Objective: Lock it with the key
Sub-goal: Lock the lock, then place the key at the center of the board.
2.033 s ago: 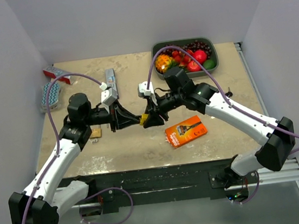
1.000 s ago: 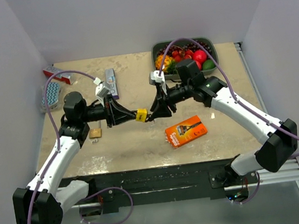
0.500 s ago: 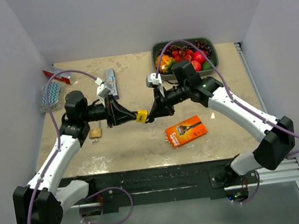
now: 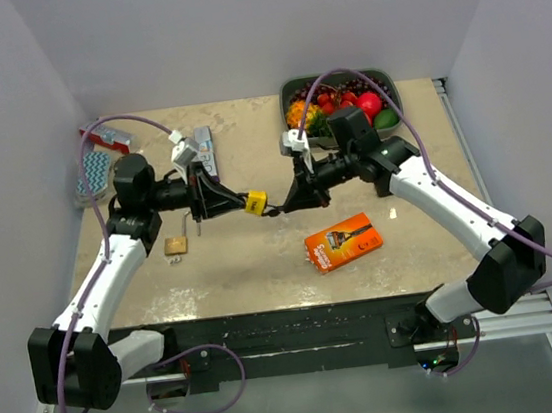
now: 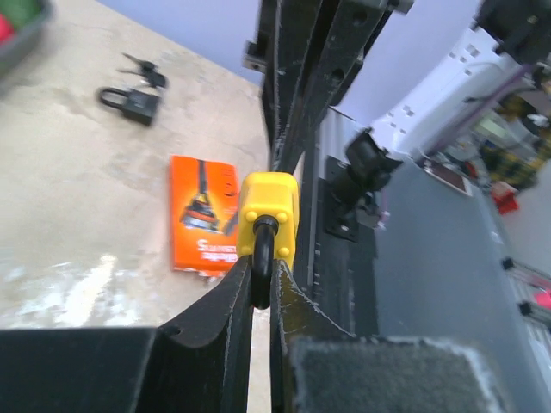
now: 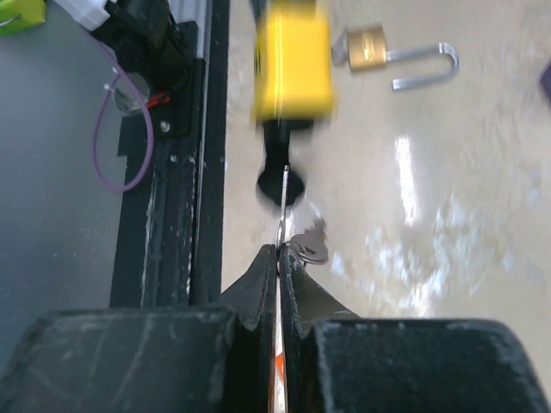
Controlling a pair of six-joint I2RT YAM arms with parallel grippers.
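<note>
My right gripper should go on moving away before it lets go of the key behind the orange razor box, because the key's blade (image 6: pixel 283 206) is clear of the yellow padlock.
A yellow padlock (image 4: pixel 253 203) hangs in the air above the middle of the table. My left gripper (image 4: pixel 235 200) is shut on its black shackle (image 5: pixel 261 267), and the yellow body (image 5: pixel 269 213) stands just past the fingertips of this gripper (image 5: pixel 261 291). A black cap (image 6: pixel 281 185) sticks out of the padlock's (image 6: pixel 293 69) underside. My right gripper (image 6: pixel 280 251) is shut on a silver key, its thin blade pointing towards the yellow padlock, and a spare silver key (image 6: pixel 307 247) dangles beside the jaws. From above, the right gripper (image 4: pixel 278 207) meets the lock from the right.
An orange razor box (image 4: pixel 343 243) lies below the grippers. A brass padlock (image 4: pixel 175 245) with its shackle open lies at the left. A fruit bowl (image 4: pixel 392 117) stands at the back right, packets (image 4: pixel 96 173) at the back left. A black padlock (image 5: pixel 129 101) with keys lies farther right.
The right gripper has shut on a silver key. Both grippers and the yellow padlock have shifted slightly towards the back of the table.
</note>
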